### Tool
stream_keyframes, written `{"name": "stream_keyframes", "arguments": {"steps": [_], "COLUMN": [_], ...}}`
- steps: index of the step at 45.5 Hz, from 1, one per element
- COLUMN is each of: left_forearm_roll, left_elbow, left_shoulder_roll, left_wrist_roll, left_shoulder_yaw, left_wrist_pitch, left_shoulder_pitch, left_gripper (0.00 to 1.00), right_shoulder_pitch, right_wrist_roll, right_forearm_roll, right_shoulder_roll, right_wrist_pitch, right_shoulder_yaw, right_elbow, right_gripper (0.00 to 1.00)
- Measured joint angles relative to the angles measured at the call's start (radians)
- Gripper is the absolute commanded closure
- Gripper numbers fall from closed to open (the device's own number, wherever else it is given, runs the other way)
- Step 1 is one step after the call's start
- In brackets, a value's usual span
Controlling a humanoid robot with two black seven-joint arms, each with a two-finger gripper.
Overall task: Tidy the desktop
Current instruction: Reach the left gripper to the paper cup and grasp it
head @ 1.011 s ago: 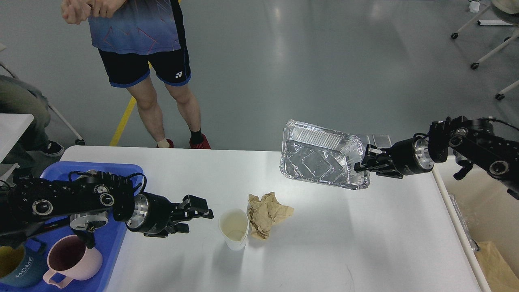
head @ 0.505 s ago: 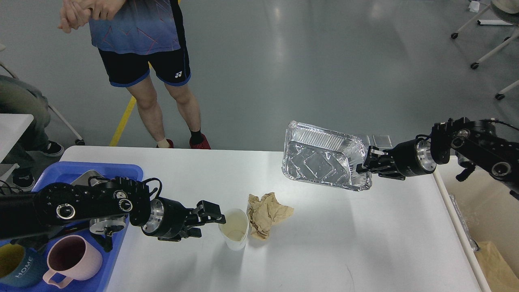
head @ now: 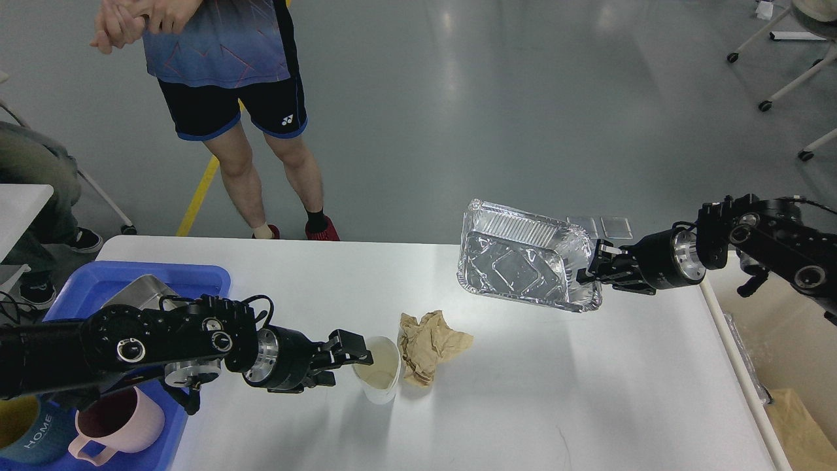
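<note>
The white paper cup [head: 380, 375] will tip its opening toward my left gripper when I lift, because the gripper touches just one side of the cup's rim [head: 364, 357].
The white desktop [head: 523, 392] holds a white paper cup [head: 379, 374] and a crumpled brown paper [head: 428, 343] just right of it. My left gripper [head: 353, 365] is open, low over the desktop, with its fingertips at the cup's left rim. My right gripper [head: 590, 269] is shut on the right rim of an empty foil tray [head: 516, 265]. It holds the tray tilted above the far right part of the desktop.
A blue plastic tray [head: 196, 275] at the left edge holds a pink mug [head: 118, 422], a teal mug [head: 26, 438] and a metal item [head: 140, 291]. A cream bin [head: 785, 340] stands past the right edge. A person [head: 222, 65] stands behind the desktop.
My left gripper has moved right, up to the paper cup. My right gripper has carried the foil tray slightly right and down.
</note>
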Motion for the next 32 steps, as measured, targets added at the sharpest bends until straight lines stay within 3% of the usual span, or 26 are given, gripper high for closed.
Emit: {"name": "stream_keyframes", "arguments": {"steps": [10,24,32], "left_forearm_roll": [0.000,0.001,0.002], "left_elbow": [0.028,0.024,-0.008], "left_shoulder_roll": [-0.021,-0.013,0.029], "left_wrist_roll": [-0.007,-0.004,0.007], "left_shoulder_yaw": [-0.001,-0.010,-0.012], "left_wrist_pitch": [0.017,0.017,0.008], "left_shoulder_pitch": [0.013,0.022,0.014], "left_gripper": [0.76,0.98,1.00], "right_shoulder_pitch": [-0.009,-0.009,-0.009], "right_wrist_roll": [0.000,0.000,0.000], "right_forearm_roll": [0.000,0.000,0.000], "right_shoulder_roll": [-0.008,-0.012,-0.012], "right_wrist_pitch": [-0.002,-0.002,-0.005], "right_shoulder_yaw": [0.000,0.000,0.000], "right_elbow": [0.004,0.005,0.005], "right_gripper": [1.00,1.00,1.00]}}
